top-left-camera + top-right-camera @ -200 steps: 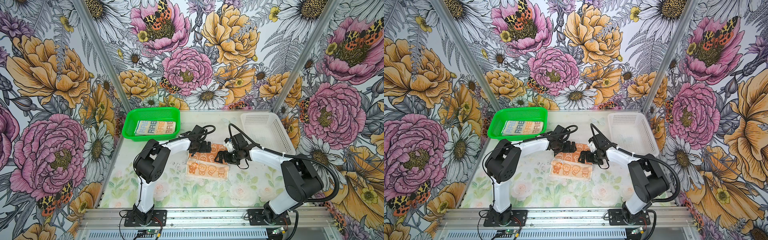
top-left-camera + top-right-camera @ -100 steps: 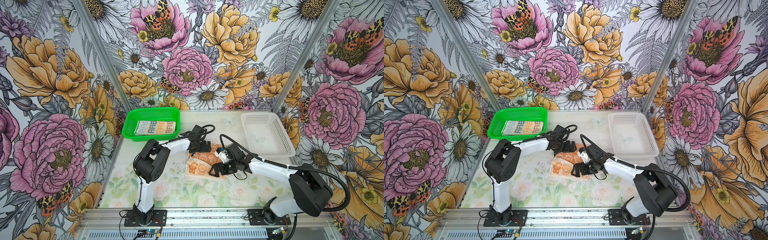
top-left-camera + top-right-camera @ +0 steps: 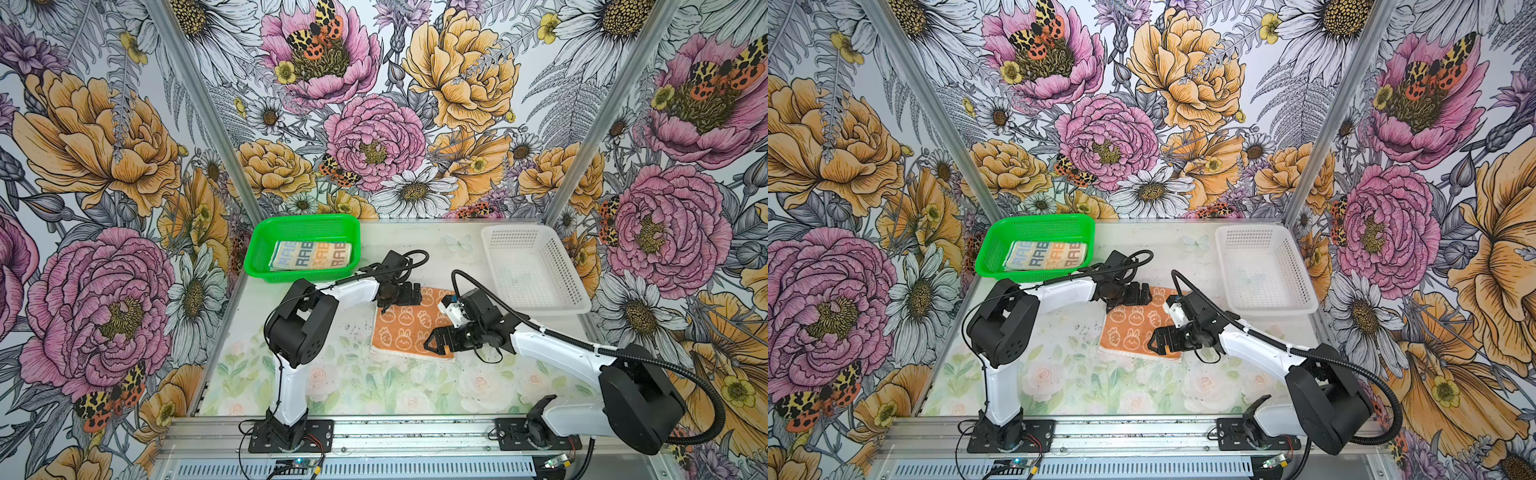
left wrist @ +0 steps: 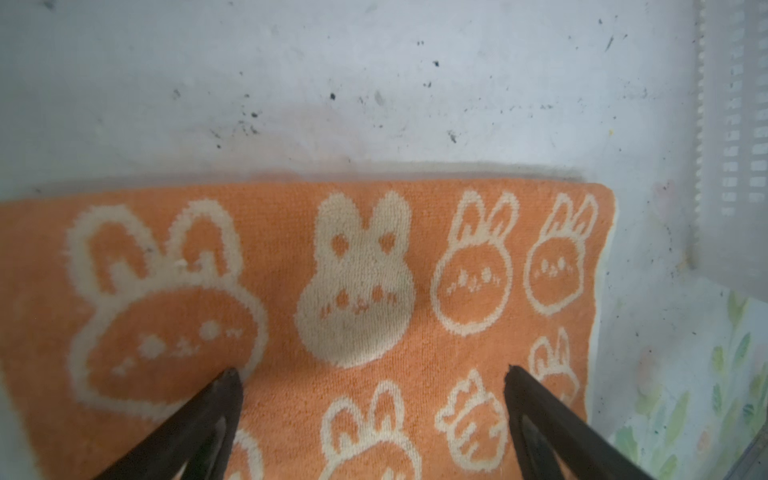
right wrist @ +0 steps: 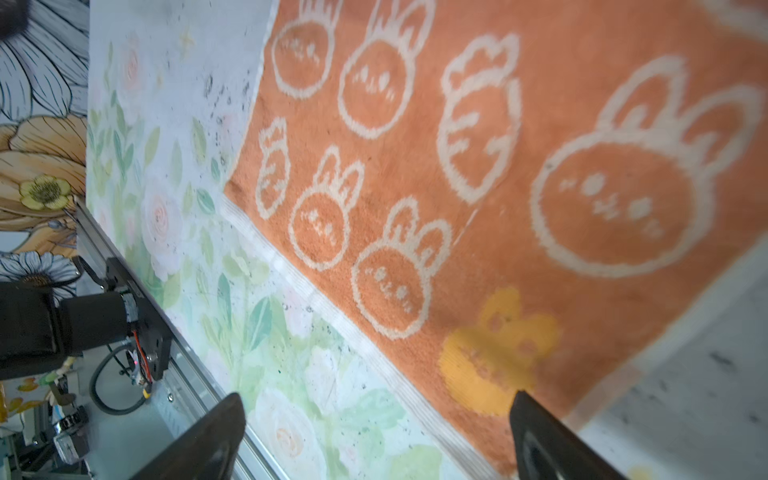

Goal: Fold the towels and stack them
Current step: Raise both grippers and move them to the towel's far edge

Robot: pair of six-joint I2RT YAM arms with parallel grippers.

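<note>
My right gripper is at the orange towel's near corner point(image 3: 452, 357), with my left gripper over its far part; both should take the far corners point(image 4: 603, 197) before folding.
An orange towel point(image 3: 405, 332) with cream rabbit outlines lies flat on the table, in the middle in both top views. My left gripper point(image 3: 406, 296) hovers open over the towel's far left part; in the left wrist view its dark fingers point(image 4: 224, 399) stand wide apart above the orange towel point(image 4: 357, 232). My right gripper point(image 3: 432, 341) is open at the towel's near right corner. In the right wrist view its fingertips point(image 5: 530, 419) straddle the towel's striped hem point(image 5: 374, 357). A cream towel point(image 3: 311, 255) with coloured lettering lies folded in the green basket point(image 3: 266, 249).
A white mesh basket point(image 3: 536, 266) stands at the back right, close to the towel's far right corner. The green basket sits at the back left. Both arm bases are bolted to a metal rail point(image 3: 395, 432) along the table's front edge.
My right gripper has swung from the towel's far right side toward its near right corner. The towel now lies flatter. The left gripper has stayed put.
</note>
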